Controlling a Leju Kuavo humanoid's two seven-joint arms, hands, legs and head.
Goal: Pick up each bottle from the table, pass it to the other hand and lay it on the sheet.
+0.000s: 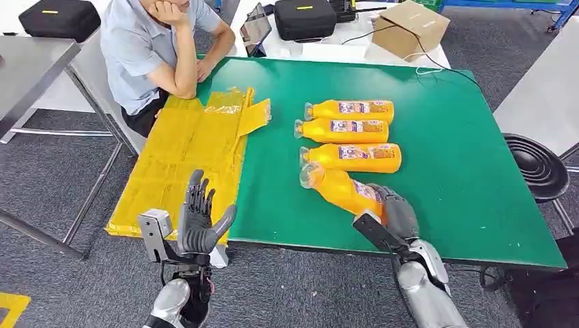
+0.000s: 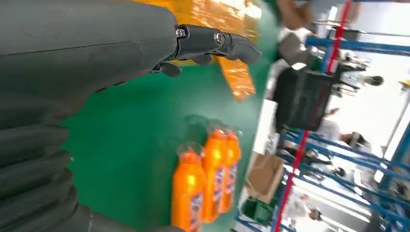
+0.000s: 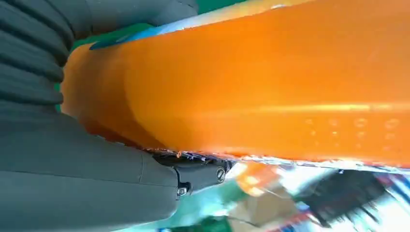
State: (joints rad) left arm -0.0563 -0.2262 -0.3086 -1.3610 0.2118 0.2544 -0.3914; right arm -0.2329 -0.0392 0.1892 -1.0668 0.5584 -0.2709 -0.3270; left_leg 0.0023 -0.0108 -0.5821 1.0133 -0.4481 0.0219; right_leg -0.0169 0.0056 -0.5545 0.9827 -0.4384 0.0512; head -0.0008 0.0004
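Observation:
The tilted orange bottle has only small printed panels facing up, so its hidden side should show a large brand label when the robot passes it across.
Several orange bottles lie on the green table. The nearest bottle is tilted with its cap toward the sheet, and my right hand grips its base end. Three more bottles lie side by side behind it, also seen as the orange bottles in the left wrist view. The yellow sheet covers the table's left part. My left hand is raised at the sheet's near edge, fingers spread, holding nothing.
A person sits at the table's far left corner, leaning an elbow beside the sheet. A cardboard box and a black case stand on the white table behind. A black stool stands to the right.

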